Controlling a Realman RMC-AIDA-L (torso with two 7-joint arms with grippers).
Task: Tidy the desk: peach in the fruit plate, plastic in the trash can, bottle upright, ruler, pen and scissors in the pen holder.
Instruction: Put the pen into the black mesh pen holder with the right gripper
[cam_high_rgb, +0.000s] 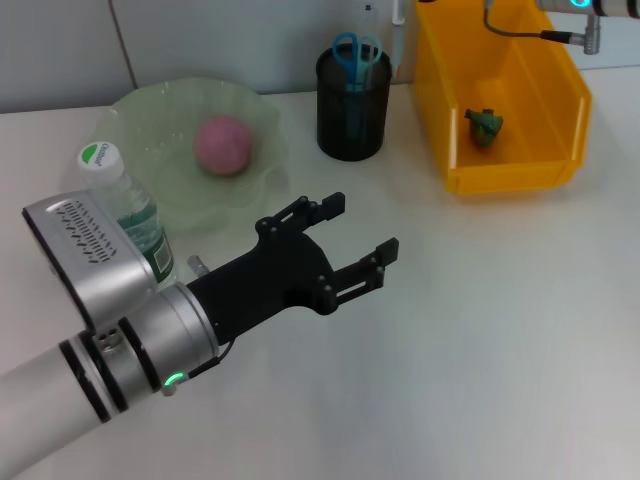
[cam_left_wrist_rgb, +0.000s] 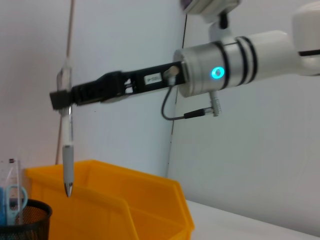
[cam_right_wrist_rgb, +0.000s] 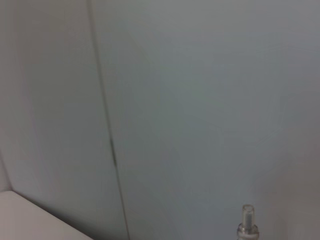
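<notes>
I should carry on across with my right gripper and let go over the pen holder's opening (cam_high_rgb: 354, 62), since the pen hangs upright with its tip (cam_high_rgb: 394, 74) higher than the pen holder's rim.
My right gripper (cam_left_wrist_rgb: 61, 98) is shut on the pen (cam_left_wrist_rgb: 67, 150), which hangs upright with its tip just to the right of the black mesh pen holder (cam_left_wrist_rgb: 25, 220) and beside the yellow trash can (cam_left_wrist_rgb: 125, 205). The blue-handled scissors (cam_high_rgb: 355, 50) and the clear ruler (cam_left_wrist_rgb: 12, 172) stand in the pen holder (cam_high_rgb: 352, 100). Crumpled green plastic (cam_high_rgb: 484, 125) lies in the trash can (cam_high_rgb: 545, 90). The pink peach (cam_high_rgb: 222, 145) rests in the fruit plate (cam_high_rgb: 130, 110). The bottle (cam_high_rgb: 125, 205) stands upright next to my left arm. My left gripper (cam_high_rgb: 362, 227) hovers open and empty over the desk (cam_high_rgb: 480, 330).
The trash can stands at the back right against the wall, with the pen holder just to its left. My right arm (cam_high_rgb: 590, 12) reaches in over the can from the top right corner. The fruit plate fills the back left.
</notes>
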